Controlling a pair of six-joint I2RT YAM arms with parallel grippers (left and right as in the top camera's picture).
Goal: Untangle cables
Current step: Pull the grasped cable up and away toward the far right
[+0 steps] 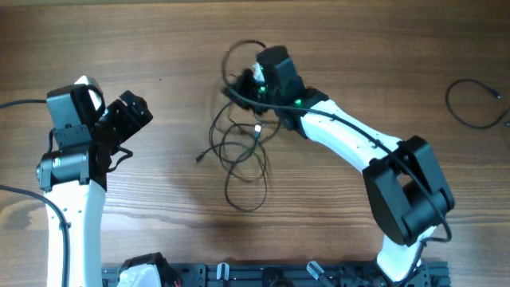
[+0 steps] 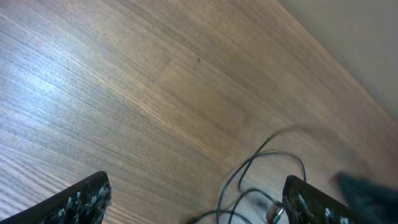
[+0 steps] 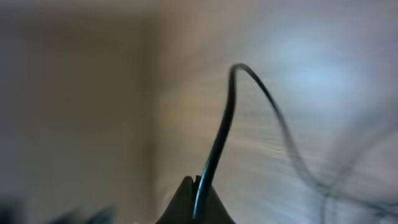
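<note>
The piece of cable in my right gripper (image 3: 219,138) still leads into the loose tangled loops, so my left gripper needs to hold the loops (image 1: 242,157) while my right gripper pulls the strand of cable away.
The cables (image 1: 239,155) are thin black cords lying in loose tangled loops at the middle of the wooden table, with a small light connector (image 1: 258,130) among them. My right gripper (image 1: 239,84) is shut on a cable strand at the tangle's far end; the right wrist view shows the strand (image 3: 219,140) pinched between the fingertips (image 3: 196,199) and rising away. My left gripper (image 1: 137,112) is open and empty, well to the left of the tangle. In the left wrist view the loops (image 2: 261,171) lie ahead between the spread fingers (image 2: 196,202).
Another thin black cable (image 1: 476,104) lies at the table's far right edge. The right arm's white link (image 1: 351,139) stretches diagonally over the table's right half. A dark rail (image 1: 263,275) runs along the front edge.
</note>
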